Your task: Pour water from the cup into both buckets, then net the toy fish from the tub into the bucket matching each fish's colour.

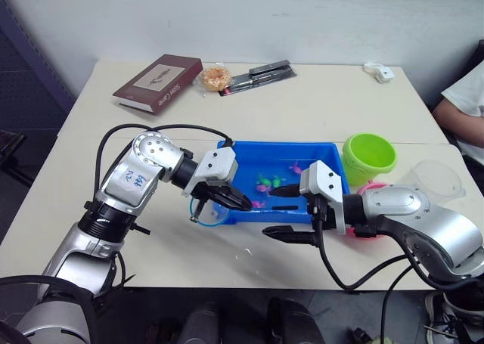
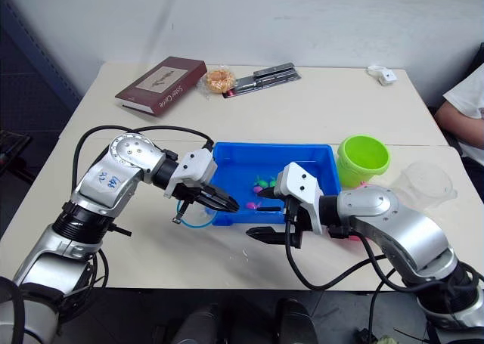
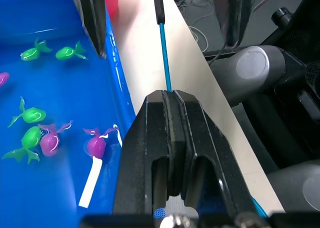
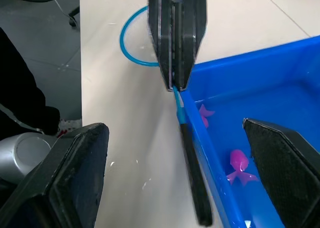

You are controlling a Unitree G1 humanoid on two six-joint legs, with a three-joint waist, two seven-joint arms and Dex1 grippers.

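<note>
My gripper will make the toy fish (image 1: 295,168) drift around the tub when it sweeps the net through, because they float loose with open water (image 1: 261,161) around them.
My left gripper (image 1: 240,203) is shut on the net's thin handle (image 3: 164,52). The light blue hoop (image 4: 131,46) is up in the air by the tub's front left corner. The handle runs along the front rim of the blue tub (image 1: 280,149). My right gripper (image 1: 286,214) is open, one finger on each side of the handle's dark end (image 4: 194,183), not touching it. Green and pink toy fish (image 3: 35,138) float in the tub. A lime green bucket (image 1: 368,156) stands right of the tub. The pink bucket (image 1: 372,187) is mostly hidden behind my right arm. The clear cup (image 1: 432,179) stands farther right.
At the table's far side lie a dark red book (image 1: 159,82), a snack packet (image 1: 215,77), dark tools (image 1: 261,75) and a small white device (image 1: 383,73). A person's arm (image 1: 463,110) rests at the right edge. The table's front edge is in front of both grippers.
</note>
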